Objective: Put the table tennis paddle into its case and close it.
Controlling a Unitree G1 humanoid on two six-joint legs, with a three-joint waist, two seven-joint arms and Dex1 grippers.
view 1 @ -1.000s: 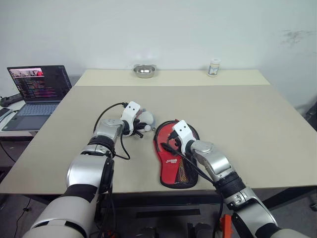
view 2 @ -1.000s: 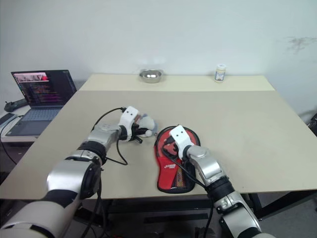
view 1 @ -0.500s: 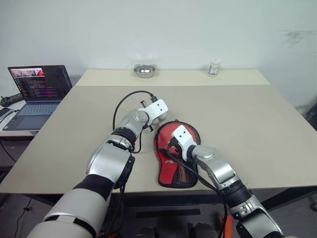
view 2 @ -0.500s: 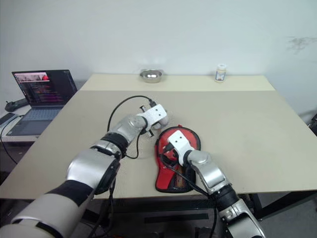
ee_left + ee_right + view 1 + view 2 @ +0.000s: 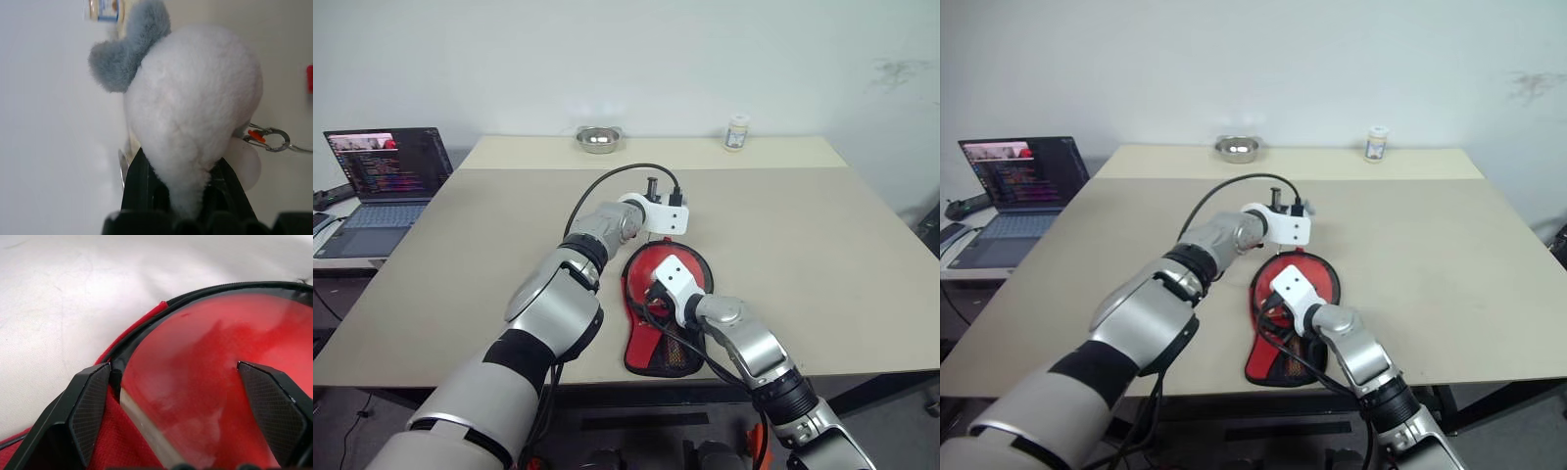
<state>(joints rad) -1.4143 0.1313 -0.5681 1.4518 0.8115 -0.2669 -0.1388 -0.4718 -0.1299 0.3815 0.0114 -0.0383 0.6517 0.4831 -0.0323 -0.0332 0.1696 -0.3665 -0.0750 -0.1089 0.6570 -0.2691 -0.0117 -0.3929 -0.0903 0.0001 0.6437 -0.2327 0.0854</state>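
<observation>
My left gripper is pulling the toy along the black rim. The plush toy's metal clip [image 5: 275,140] stretches toward the case, so my left gripper should keep pulling until it rounds the far curve [image 5: 701,258].
The case [image 5: 658,343] lies near the table's front edge, red side up, with its mesh pocket toward me. In the right wrist view the table tennis paddle's glossy red face [image 5: 205,357] lies inside the case's black-edged rim [image 5: 142,333]. My right gripper [image 5: 173,368] stands open over the paddle's face, one finger on each side. My left gripper [image 5: 183,193] is shut on a white and grey plush toy [image 5: 195,98]. It holds the toy in the air just beyond the case's far end. The paddle's handle is hidden.
An open laptop [image 5: 382,181] sits on a side table at the left. A steel bowl [image 5: 598,139] and a small white jar [image 5: 736,132] stand at the table's far edge. A metal clip [image 5: 269,139] hangs from the plush toy.
My left arm has swung right and upward with the plush toy, from left of the case to beyond its far end, and the wrist has rolled. My right gripper has drawn back slightly, still open.
</observation>
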